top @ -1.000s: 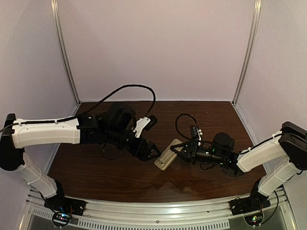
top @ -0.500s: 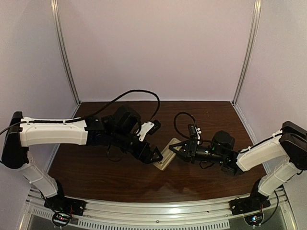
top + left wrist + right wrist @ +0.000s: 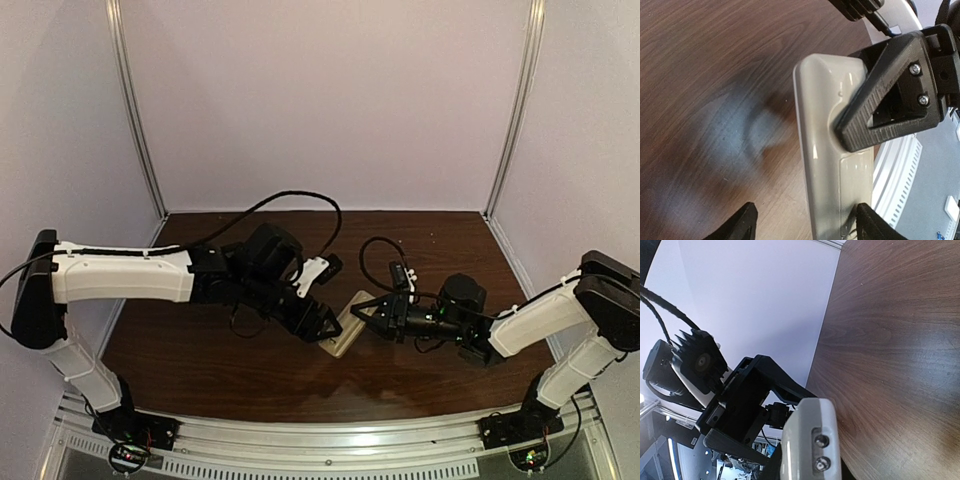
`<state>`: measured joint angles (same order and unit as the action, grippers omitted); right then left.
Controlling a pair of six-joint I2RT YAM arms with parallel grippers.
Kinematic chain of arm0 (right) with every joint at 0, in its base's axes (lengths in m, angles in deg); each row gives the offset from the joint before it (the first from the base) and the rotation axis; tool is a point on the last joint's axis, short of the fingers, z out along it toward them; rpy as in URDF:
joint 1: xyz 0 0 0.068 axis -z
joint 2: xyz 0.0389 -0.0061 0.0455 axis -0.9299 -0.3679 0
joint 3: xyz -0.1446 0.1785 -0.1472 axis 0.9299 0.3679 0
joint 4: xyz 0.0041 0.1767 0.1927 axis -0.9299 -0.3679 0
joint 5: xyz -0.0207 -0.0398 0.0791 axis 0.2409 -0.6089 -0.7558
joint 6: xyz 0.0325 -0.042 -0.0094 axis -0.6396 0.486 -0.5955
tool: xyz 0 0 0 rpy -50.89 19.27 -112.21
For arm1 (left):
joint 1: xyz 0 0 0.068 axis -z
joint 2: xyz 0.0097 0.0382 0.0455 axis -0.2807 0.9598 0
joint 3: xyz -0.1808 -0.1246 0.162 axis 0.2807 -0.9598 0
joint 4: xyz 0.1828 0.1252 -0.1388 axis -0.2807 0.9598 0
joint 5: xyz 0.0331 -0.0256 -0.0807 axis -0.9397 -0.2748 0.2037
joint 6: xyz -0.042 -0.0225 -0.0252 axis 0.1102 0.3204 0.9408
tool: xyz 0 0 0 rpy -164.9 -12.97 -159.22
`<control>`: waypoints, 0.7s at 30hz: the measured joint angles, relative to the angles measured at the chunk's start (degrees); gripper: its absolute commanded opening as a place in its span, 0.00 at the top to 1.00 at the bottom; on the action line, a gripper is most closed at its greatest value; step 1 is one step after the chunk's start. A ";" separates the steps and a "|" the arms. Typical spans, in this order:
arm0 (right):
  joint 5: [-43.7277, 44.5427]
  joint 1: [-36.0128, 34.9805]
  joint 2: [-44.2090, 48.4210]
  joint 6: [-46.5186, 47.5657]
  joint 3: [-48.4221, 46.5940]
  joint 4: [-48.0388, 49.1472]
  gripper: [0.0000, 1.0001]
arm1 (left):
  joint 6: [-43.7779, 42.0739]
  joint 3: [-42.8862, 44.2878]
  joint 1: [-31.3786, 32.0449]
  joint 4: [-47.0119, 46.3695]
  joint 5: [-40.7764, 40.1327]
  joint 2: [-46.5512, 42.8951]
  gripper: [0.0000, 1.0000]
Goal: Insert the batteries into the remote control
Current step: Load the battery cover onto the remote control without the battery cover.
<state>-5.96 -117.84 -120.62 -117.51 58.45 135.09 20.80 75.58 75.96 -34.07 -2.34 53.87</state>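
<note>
The remote control's back (image 3: 832,102) has my right gripper's finger across it, so my left gripper should open and grip the remote control's near end (image 3: 336,347) to let my right gripper take the remote control's sides.
The remote control (image 3: 349,324) is held just above the dark wooden table near its middle. In the left wrist view it shows its beige-grey back (image 3: 827,150) with the cover panel closed. My right gripper (image 3: 370,314) is shut on it; one of its black fingers (image 3: 875,120) presses across the back. In the right wrist view the remote's end (image 3: 810,440) with two small emitters fills the bottom centre. My left gripper (image 3: 325,328) is open, its fingertips (image 3: 742,225) straddling the remote's near end without clamping it. No batteries are in view.
The wooden table (image 3: 250,370) is enclosed by pale walls with metal corner posts (image 3: 135,110). A metal rail (image 3: 330,440) runs along the front edge. Black cables (image 3: 290,200) loop above both wrists.
My left gripper has moved right, up to the remote, and its open jaws now stand either side of the remote's end. My right gripper has kept hold of the remote, shifting slightly left.
</note>
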 measured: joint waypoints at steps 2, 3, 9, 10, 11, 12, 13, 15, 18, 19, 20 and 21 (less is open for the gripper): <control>-0.20 0.07 -0.17 -0.37 0.09 -0.02 1.00 | -0.42 0.22 0.31 0.00 -0.31 0.44 0.32; -0.31 0.15 -0.17 -0.42 0.15 -0.07 1.00 | -0.59 0.35 0.48 -0.02 -0.50 0.59 0.32; -1.22 1.20 0.33 -0.48 0.26 -0.79 1.00 | -1.16 0.33 0.87 -0.39 -1.18 0.70 0.32; -1.33 1.46 0.72 -0.39 0.26 -1.33 1.00 | -1.27 0.22 0.94 -0.52 -1.27 0.70 0.32; -1.46 1.77 1.25 -0.28 0.26 -2.03 1.00 | -1.42 0.13 1.05 -0.61 -1.31 0.70 0.32; -1.57 2.01 1.62 -0.15 0.26 -2.56 1.00 | -1.49 0.11 1.18 -0.63 -1.33 0.70 0.32; -1.70 2.21 1.90 -0.13 0.26 -2.99 1.00 | -1.66 0.11 1.38 -0.59 -1.36 0.70 0.32; -2.25 2.69 2.23 -0.02 0.26 -3.48 1.00 | -1.97 0.04 1.88 -0.46 -1.68 0.70 0.32; -2.99 2.97 2.23 0.15 0.26 -3.78 1.00 | -2.05 -0.13 2.16 -0.57 -2.19 0.70 0.32; -3.17 2.97 2.23 0.22 0.26 -3.82 1.00 | -2.08 -0.15 2.23 -0.57 -2.29 0.70 0.32; -3.23 2.99 2.25 0.24 0.26 -3.89 1.00 | -2.10 -0.15 2.29 -0.57 -2.45 0.70 0.32; -3.32 3.10 2.32 0.26 0.26 -4.11 1.00 | -2.12 -0.15 2.34 -0.55 -2.60 0.70 0.31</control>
<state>-9.29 -114.74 -118.31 -117.25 58.71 130.98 18.68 75.43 78.30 -34.62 -4.94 54.57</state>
